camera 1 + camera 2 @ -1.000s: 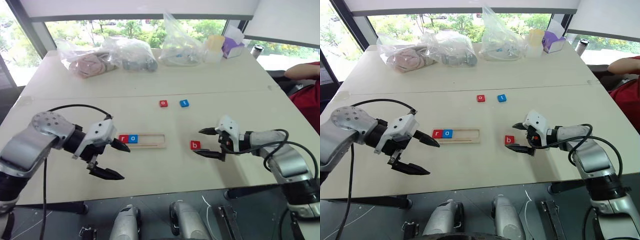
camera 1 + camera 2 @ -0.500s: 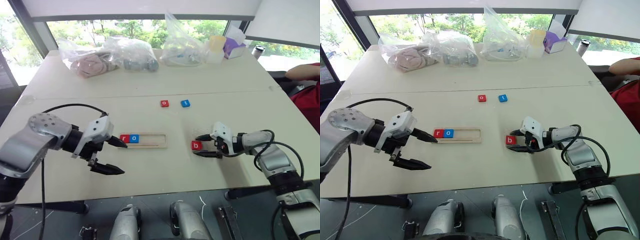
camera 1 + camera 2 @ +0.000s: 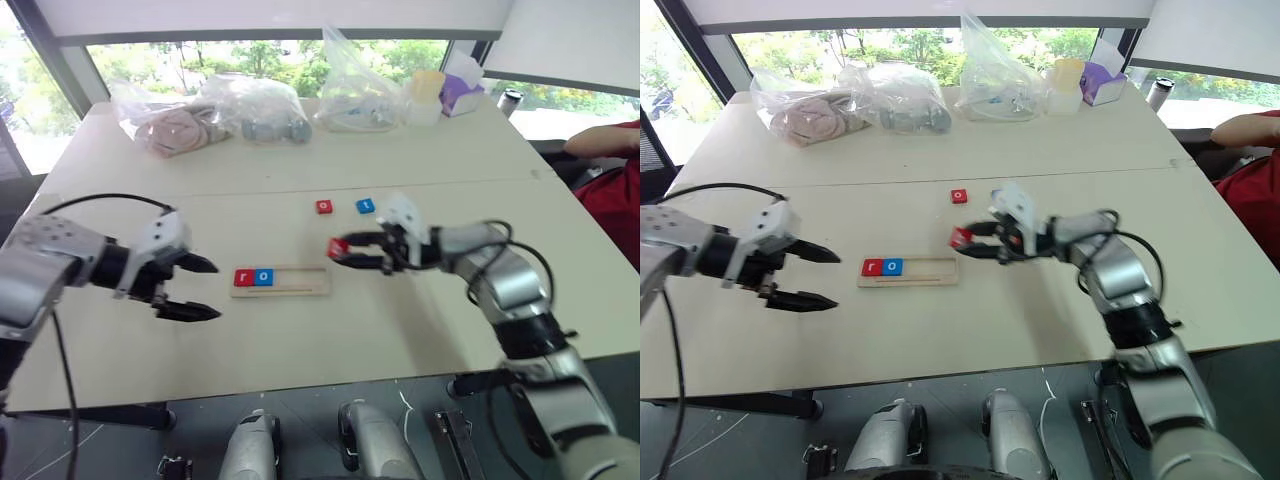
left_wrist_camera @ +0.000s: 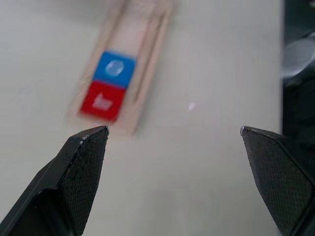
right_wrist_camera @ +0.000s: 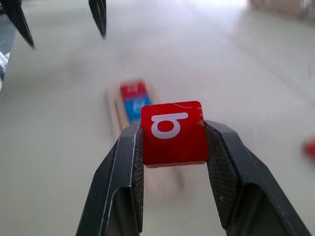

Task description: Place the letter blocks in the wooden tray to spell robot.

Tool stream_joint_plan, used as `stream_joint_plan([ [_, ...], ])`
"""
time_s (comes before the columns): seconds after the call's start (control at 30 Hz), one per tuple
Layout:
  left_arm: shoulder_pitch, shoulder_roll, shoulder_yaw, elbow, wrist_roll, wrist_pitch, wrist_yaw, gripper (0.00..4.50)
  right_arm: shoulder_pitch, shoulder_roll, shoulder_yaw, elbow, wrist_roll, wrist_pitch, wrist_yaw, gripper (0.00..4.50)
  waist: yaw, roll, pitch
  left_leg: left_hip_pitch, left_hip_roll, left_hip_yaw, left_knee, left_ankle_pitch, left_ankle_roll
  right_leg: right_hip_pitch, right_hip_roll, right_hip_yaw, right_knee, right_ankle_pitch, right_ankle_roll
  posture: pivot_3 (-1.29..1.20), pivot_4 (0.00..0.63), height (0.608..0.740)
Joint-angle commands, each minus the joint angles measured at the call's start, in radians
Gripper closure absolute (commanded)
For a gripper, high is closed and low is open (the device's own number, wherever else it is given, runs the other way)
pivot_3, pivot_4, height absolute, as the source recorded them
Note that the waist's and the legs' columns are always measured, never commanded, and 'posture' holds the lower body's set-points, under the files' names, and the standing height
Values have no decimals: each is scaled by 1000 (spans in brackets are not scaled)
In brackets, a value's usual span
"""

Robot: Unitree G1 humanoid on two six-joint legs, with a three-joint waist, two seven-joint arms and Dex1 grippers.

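I should keep my right gripper going there and let go of it, as the red b block's letter (image 5: 168, 126) is up and the tray is empty beside the blue o block (image 3: 285, 277).
The wooden tray (image 3: 301, 281) lies mid-table with a red r block (image 3: 243, 277) and a blue o block (image 3: 263, 276) at its left end. My right gripper (image 3: 340, 251) is shut on the red b block (image 5: 173, 132), holding it in the air just above and beyond the tray's right end. A red o block (image 3: 325, 206) and a blue t block (image 3: 366, 206) lie on the table farther back. My left gripper (image 3: 216, 291) hovers open and empty to the left of the tray; its fingers (image 4: 83, 162) point toward the tray but stop short of its left end (image 4: 147, 54).
Plastic bags (image 3: 255, 108) with items, a cup (image 3: 428, 92) and a purple box (image 3: 462, 92) line the table's far side. A person's red sleeve (image 3: 612, 195) shows at the right edge. The table's near edge (image 3: 300, 385) runs just below both arms.
The right gripper shut on the b block, lifted it off the table and carried it left toward the tray's right end. The left gripper drew left, away from the tray, staying open.
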Motion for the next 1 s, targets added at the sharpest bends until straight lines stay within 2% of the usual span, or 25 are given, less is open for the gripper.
stream_joint_plan([
  [0.03, 61, 26, 54, -2, 25, -47, 8, 0, -53, 57, 68, 119, -66, -63, -13, 3323, 5, 0, 0, 0, 0, 0, 0, 0, 0, 0, -1, 0, 0, 0, 0, 0, 150, 740],
  [0.23, 145, 7, 166, -93, -61, 52, 52, 0, -137, 118, 159, 350, -165, -220, 42, 3323, 23, 0, 0, -5, -2, 5, 2, 0, 0, 0, -7, 1, -4, 0, 0, 0, 150, 740],
  [0.4, 202, -1, 208, -144, -83, 81, 84, 0, -172, 132, 196, 424, -210, -260, 97, 3323, 25, 0, 0, -4, -2, 5, 3, 0, 0, 0, -6, 1, -4, 1, 0, 0, 150, 740],
  [1.0, 183, -39, 179, -165, -95, 96, 131, 0, -195, 169, 163, 542, -258, -289, 104, 3323, 23, 0, 0, -2, -2, 4, 2, 0, 0, 0, -4, 0, -1, 1, 0, 0, 150, 740],
])
